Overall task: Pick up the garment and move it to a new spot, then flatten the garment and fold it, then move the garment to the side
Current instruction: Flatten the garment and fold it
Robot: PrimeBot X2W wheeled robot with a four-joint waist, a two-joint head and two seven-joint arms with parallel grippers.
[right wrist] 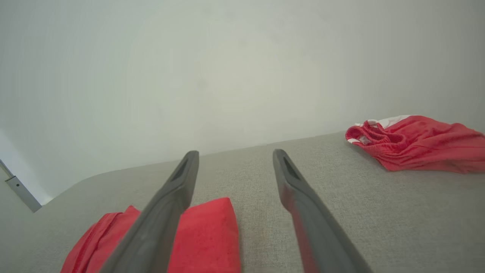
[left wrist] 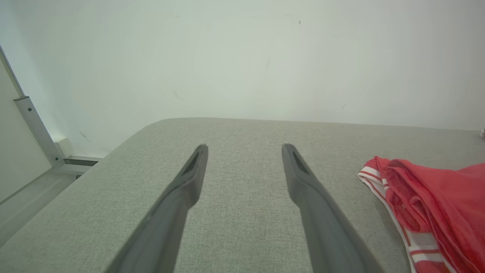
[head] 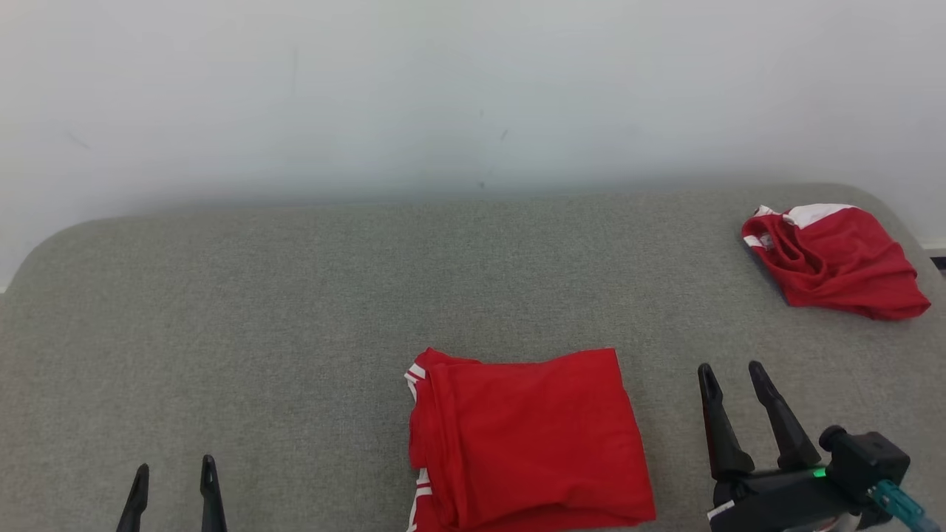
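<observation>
The red garment finishes in a smooth closed fold (head: 635, 434), so its striped end (head: 420, 443) will follow along still folded when the robot carries that fold.
A red garment (head: 526, 440) with white stripes along its left edge lies folded into a rough rectangle near the front middle of the grey padded table (head: 295, 310). It also shows at the right of the left wrist view as the garment (left wrist: 435, 204), and at the lower left of the right wrist view as the garment (right wrist: 204, 242). My right gripper (head: 733, 373) stands open just right of it, nothing between its fingers. My left gripper (head: 176, 468) is open at the lower left, well apart from the cloth.
A second red and white garment (head: 831, 260) lies crumpled at the table's far right corner, also seen as the crumpled garment (right wrist: 413, 142). A white wall (head: 473, 96) runs behind the table. A metal bracket (left wrist: 36, 131) stands beyond the table's left edge.
</observation>
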